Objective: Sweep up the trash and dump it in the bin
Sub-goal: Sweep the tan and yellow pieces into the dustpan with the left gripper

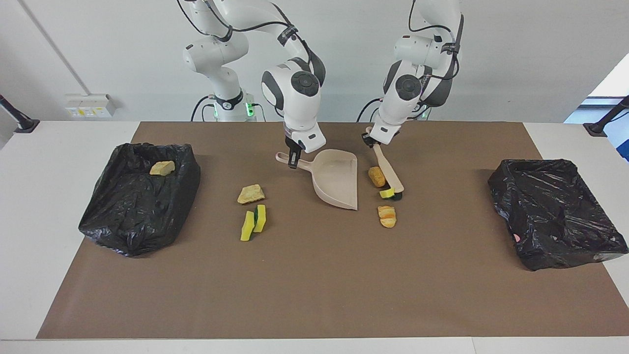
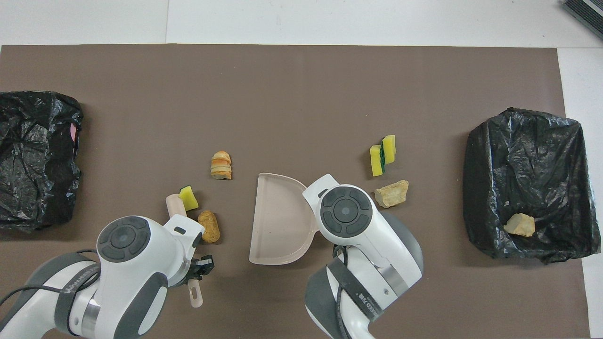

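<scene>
The orange striped chunk (image 2: pixel 221 165) is past the brush's tip, so the robot's left gripper should move the brush back behind that chunk once this sweep into the dustpan is done.
My right gripper (image 1: pixel 294 160) is shut on the handle of the beige dustpan (image 1: pixel 339 179), which rests on the mat (image 2: pixel 278 221). My left gripper (image 1: pixel 368 140) is shut on the handle of a beige brush (image 1: pixel 388 172), whose tip touches a small yellow-with-green chunk (image 1: pixel 388 193). An orange-brown chunk (image 1: pixel 377 176) lies between brush and dustpan. An orange striped chunk (image 1: pixel 386 216) lies farther from the robots. Toward the right arm's end lie a pale tan chunk (image 1: pixel 251 194) and two yellow-with-green sponges (image 1: pixel 254 221). A black-lined bin (image 1: pixel 98 216) there holds one tan chunk (image 1: pixel 162 168).
A second black-lined bin (image 1: pixel 540 246) stands at the left arm's end of the table. A brown mat (image 1: pixel 314 285) covers the table's middle, with white tabletop (image 1: pixel 29 196) around it. The right arm's wrist hides the dustpan handle in the overhead view.
</scene>
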Action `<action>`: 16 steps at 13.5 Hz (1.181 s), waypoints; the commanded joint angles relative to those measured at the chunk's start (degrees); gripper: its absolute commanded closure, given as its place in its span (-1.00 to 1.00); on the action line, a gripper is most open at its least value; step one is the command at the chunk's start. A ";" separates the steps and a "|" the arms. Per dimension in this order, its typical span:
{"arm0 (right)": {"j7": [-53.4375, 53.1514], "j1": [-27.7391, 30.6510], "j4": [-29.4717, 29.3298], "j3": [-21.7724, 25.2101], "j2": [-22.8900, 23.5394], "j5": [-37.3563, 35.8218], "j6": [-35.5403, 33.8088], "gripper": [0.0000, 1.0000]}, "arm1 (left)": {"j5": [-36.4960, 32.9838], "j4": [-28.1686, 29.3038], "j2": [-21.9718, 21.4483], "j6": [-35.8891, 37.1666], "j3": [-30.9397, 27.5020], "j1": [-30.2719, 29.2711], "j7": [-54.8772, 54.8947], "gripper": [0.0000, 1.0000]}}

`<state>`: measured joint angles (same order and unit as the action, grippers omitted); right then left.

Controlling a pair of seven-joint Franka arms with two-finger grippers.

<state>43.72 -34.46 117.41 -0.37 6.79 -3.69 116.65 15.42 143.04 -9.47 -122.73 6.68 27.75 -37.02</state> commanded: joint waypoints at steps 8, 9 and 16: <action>-3.29 -0.34 -1.57 -0.07 1.12 -0.71 -0.46 1.00 | 4.27 -9.87 4.81 0.21 -0.44 12.68 2.38 1.00; -3.29 -0.34 -1.57 -0.07 1.12 -0.71 -0.46 1.00 | 4.27 -10.66 4.99 1.25 -0.61 12.33 3.43 1.00; -3.29 -0.34 -1.65 -0.07 1.12 -0.45 -0.46 1.00 | -0.29 -15.07 5.69 8.65 -1.32 5.84 7.66 1.00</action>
<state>43.12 -34.67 117.10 -0.37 6.93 -3.68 116.60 16.78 129.27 -4.97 -115.48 5.19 35.41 -30.91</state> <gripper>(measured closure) 0.683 0.736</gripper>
